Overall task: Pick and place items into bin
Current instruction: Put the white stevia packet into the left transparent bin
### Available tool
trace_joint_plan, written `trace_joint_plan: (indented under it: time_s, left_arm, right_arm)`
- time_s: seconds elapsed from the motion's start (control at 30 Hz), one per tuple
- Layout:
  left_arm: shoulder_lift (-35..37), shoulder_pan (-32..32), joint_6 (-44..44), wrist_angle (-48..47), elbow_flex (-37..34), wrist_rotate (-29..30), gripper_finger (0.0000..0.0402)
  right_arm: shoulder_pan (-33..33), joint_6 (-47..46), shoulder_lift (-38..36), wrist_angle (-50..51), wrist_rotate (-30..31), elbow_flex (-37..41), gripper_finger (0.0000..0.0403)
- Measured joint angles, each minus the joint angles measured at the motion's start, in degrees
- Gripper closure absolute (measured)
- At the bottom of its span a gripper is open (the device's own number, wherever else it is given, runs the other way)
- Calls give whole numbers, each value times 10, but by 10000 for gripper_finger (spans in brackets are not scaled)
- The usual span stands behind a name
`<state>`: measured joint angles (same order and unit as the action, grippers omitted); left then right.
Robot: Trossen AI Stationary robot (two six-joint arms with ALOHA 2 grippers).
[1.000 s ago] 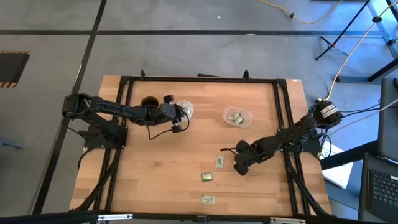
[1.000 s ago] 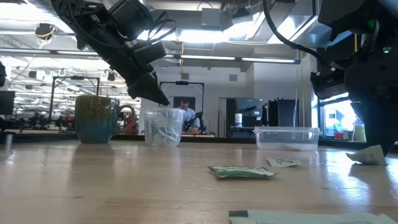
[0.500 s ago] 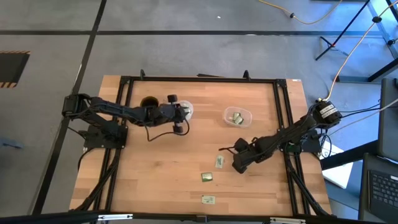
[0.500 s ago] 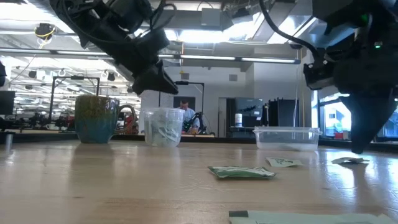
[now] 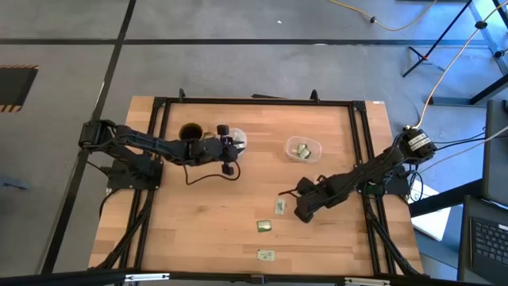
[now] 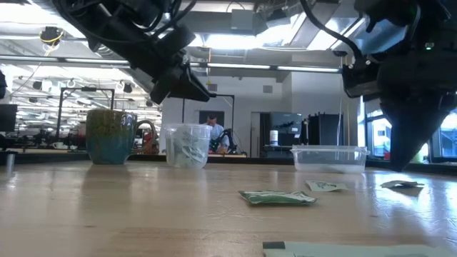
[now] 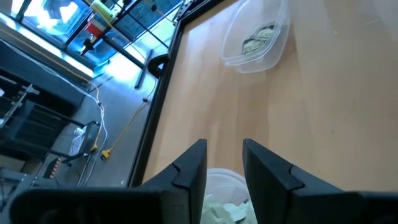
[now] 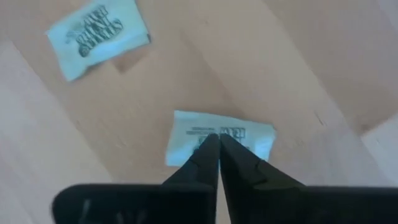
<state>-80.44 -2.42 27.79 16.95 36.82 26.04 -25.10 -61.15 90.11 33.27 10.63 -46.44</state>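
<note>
My right gripper's fingers are closed above the flat packet (image 6: 402, 184), so I need to spread them, come down around the packet (image 8: 216, 129) and hand it to my left gripper.
Small green-and-white packets lie flat on the wooden table: three (image 5: 280, 206) (image 5: 264, 226) (image 5: 266, 255) at the near middle. Another packet (image 8: 221, 140) lies right under my right gripper (image 8: 217, 138), which points down, shut and empty, a little above it. In the low view that packet (image 6: 403, 184) rests flat below the gripper (image 6: 397, 165). The bin (image 5: 303, 148) is a clear tub holding a few packets. My left gripper (image 7: 224, 163) hangs open above a clear cup (image 6: 187, 146) with packets inside.
A green-brown mug (image 6: 111, 135) stands left of the clear cup, near the far left. A black frame (image 5: 254, 102) runs along the table's edges. Bare wood lies between the cup, the bin and the loose packets. A person sits far off in the room behind.
My left gripper has risen from the cup's rim and rolled a little. My right gripper has gone up and slightly toward the table's left. The packet that stood tilted under its fingertips has dropped flat on the table.
</note>
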Motion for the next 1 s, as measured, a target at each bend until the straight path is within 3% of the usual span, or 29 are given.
trace_joint_plan:
  time_s: [0.57,0.8,1.0]
  left_arm:
    - [0,20,0,0,0,0,303]
    - [0,20,0,0,0,0,304]
    - [0,20,0,0,0,0,304]
  right_arm:
    - [-7,19,-1,-8,5,0,288]
    - [-18,17,39,-10,11,10,299]
    - [-18,8,63,-4,16,7,338]
